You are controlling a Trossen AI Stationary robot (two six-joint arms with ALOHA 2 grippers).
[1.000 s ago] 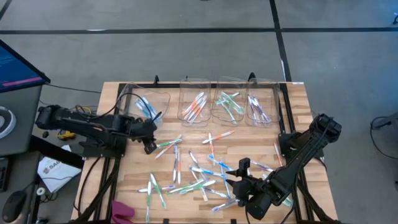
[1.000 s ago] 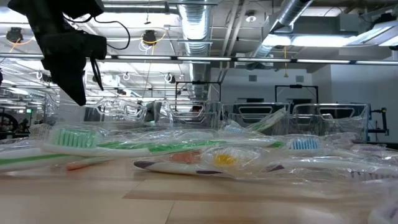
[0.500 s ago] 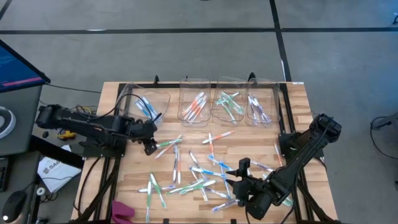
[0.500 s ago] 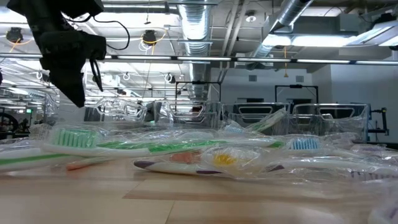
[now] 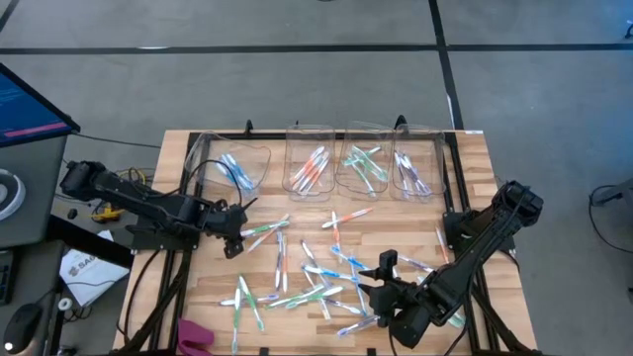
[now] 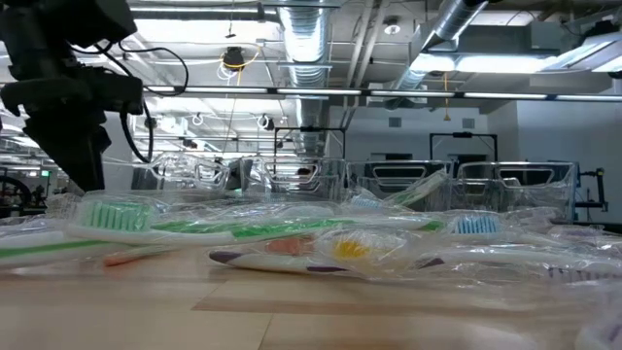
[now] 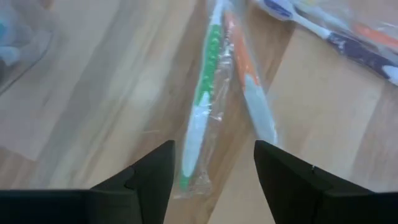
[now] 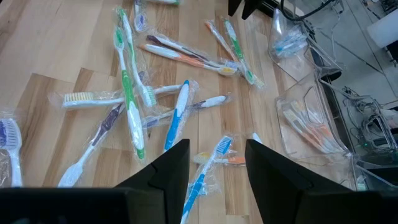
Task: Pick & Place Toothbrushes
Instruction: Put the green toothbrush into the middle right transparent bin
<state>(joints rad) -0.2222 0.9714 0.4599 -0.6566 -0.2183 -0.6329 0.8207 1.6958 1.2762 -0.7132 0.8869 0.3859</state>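
I should bring my left gripper's open fingers closer together and take only the green toothbrush's near end (image 7: 189,163), because the orange toothbrush's end (image 7: 267,127) is close to those fingers.
Many wrapped toothbrushes (image 5: 321,282) lie scattered flat on the wooden table (image 5: 465,158). My left gripper (image 5: 234,244) is open and points steeply down at the table's left. In the left wrist view its fingers (image 7: 211,168) stand on either side of the near end of a green toothbrush (image 7: 202,112), without touching it. An orange toothbrush (image 7: 249,93) lies beside the green one. My right gripper (image 5: 381,277) hangs open over the pile near the front edge. A blue toothbrush (image 8: 205,165) lies on the table below its fingers (image 8: 214,168).
Several clear bins stand along the far edge, holding blue (image 5: 232,168), orange (image 5: 312,163), green (image 5: 361,163) and purple (image 5: 413,170) toothbrushes. A pink object (image 5: 195,336) lies at the near left corner. Bare wood shows left of the pile (image 5: 198,277).
My left gripper has come down from beside the leftmost bin, moving toward the table's near left, and now stands low over the green toothbrush. My right arm has kept still. No toothbrush has moved.
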